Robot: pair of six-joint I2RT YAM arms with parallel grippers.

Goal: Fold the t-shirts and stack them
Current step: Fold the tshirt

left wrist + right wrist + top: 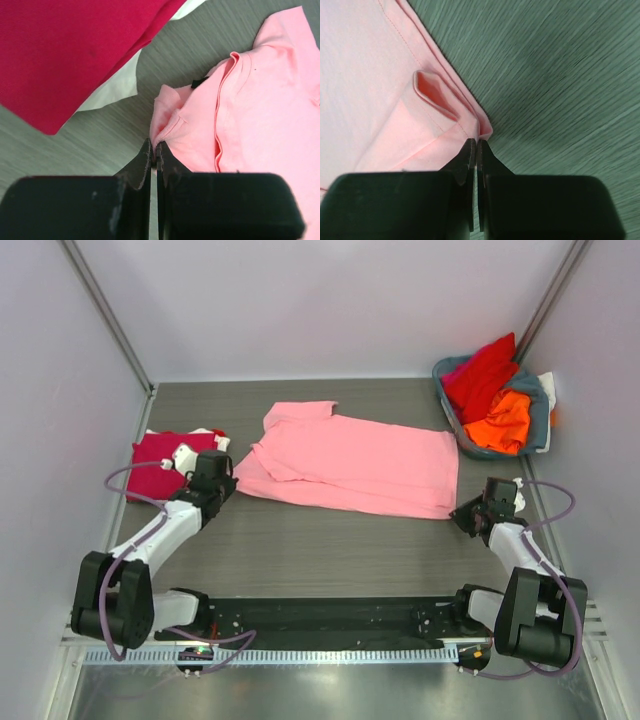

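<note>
I should first pull both (243, 483) near corners of the light pink t-shirt back toward me with my grippers, because the t-shirt's near edge is slanted and a loose crease (310, 483) runs behind it.
The light pink t-shirt (350, 462) lies spread across the middle of the table. My left gripper (228, 486) is shut on its near left corner, a pinched fold of pink cloth (165, 125) at the fingertips. My right gripper (462, 515) is shut on its near right hem corner (482, 129). A folded crimson t-shirt (160, 462) lies at the left on a white one (117, 85). Red (482, 370) and orange (503, 420) t-shirts sit in the basket.
A grey-blue basket (541, 412) stands at the back right corner. Pale walls close in the table on the left, back and right. Dark wood-grain tabletop (330, 550) lies between the pink shirt and the arm bases.
</note>
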